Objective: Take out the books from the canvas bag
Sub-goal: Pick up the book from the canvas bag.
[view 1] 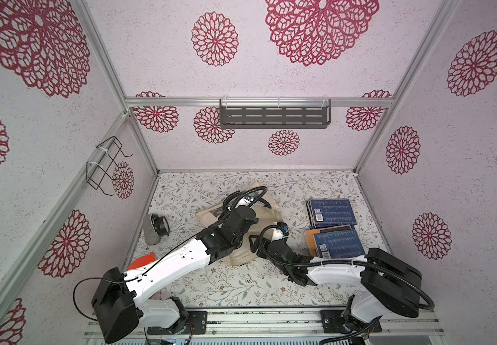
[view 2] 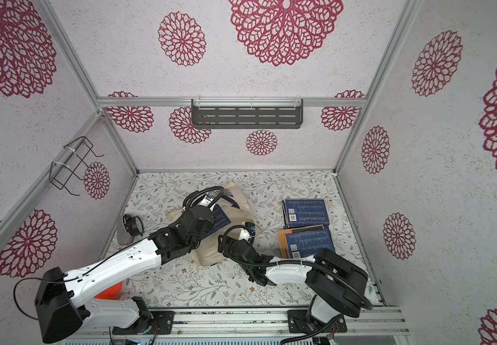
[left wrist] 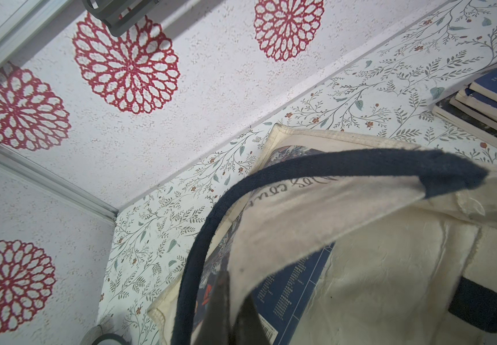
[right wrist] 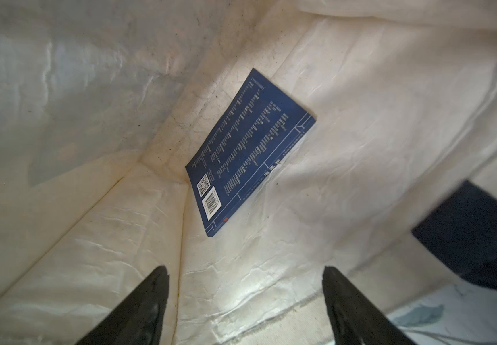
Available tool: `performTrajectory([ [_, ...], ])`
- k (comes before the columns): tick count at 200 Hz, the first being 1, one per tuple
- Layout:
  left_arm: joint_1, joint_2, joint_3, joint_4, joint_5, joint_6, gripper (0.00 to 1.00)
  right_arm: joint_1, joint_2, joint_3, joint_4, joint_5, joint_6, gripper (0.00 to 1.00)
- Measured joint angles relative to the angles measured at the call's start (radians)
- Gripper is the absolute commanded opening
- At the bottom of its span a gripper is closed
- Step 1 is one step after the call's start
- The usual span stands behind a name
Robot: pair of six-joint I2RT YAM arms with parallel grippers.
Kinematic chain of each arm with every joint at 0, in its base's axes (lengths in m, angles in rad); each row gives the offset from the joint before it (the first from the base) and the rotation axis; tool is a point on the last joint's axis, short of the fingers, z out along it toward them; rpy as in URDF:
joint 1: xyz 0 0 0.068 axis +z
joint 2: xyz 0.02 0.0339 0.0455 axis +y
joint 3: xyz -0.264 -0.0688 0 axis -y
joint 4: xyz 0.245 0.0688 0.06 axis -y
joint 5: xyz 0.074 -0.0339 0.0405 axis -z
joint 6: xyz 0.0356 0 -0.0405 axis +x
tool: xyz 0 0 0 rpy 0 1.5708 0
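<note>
The raised cloth edge [left wrist: 323,233] leaves the way to the dark-blue book clear. My right gripper should keep reaching in until its fingers are on both sides of the barcode end [right wrist: 211,208].
The cream canvas bag [view 1: 266,216] [view 2: 242,213] lies mid-table with its mouth facing the right arm. My left gripper [left wrist: 237,286] is shut on the bag's upper cloth edge and holds it raised. A navy handle [left wrist: 331,167] arcs over it. My right gripper [right wrist: 245,268] is open at the mouth with nothing between its fingers. One dark-blue book [right wrist: 250,152] [view 2: 219,221] lies flat deep inside, barcode side up, well ahead of the fingertips. Two stacks of blue books [view 1: 332,212] [view 1: 338,242] rest on the table to the right, and the nearer stack includes an orange cover [view 1: 311,242].
A grey object with a black ring [view 1: 154,228] lies by the left wall, and an orange item [view 1: 142,261] shows behind the left arm. On the left wall hangs a wire rack [view 1: 105,167]. A grey shelf [view 1: 274,116] is fixed to the back wall.
</note>
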Motion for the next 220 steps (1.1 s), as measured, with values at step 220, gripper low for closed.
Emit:
performTrajectory([
  [220, -0.032, -0.082, -0.032, 0.026, 0.022, 0.011, 0.00, -0.037, 0.374, 0.237, 0.141, -0.094, 0.109, 0.74],
])
